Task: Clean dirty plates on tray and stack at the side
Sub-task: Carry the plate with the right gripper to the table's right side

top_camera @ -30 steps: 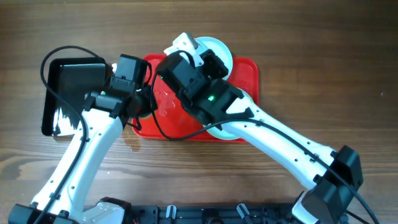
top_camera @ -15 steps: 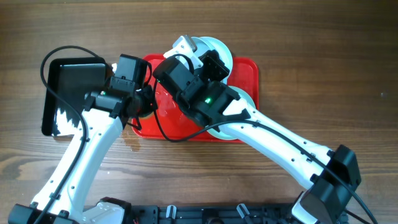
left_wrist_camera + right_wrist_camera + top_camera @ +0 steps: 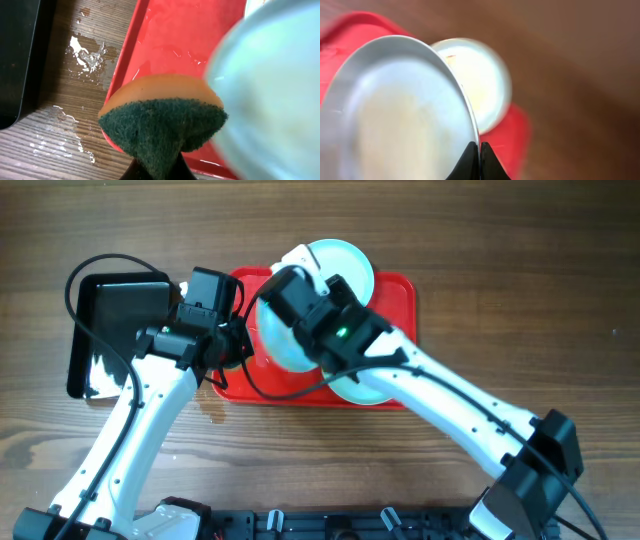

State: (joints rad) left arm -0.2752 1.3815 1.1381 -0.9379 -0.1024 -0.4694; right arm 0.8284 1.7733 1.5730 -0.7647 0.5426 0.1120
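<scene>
The held plate's side is clear of orange streaks, so the robot's right gripper should go next to the open wood beside the red tray and let go there.
My right gripper is shut on the rim of a pale plate, held tilted on edge over the left half of the red tray. In the overhead view this plate faces the left arm. My left gripper is shut on a green and orange sponge at the tray's left rim, with the held plate blurred close on its right. A second plate lies at the tray's back edge. A third plate lies at the front, partly under the right arm.
A glossy black tray stands left of the red tray. Water is spilled on the wooden table between them. The right arm crosses the tray's front right corner.
The right gripper has swung the held plate leftward and tipped it up, so its face now shows beside the sponge. The left arm has stayed in place.
</scene>
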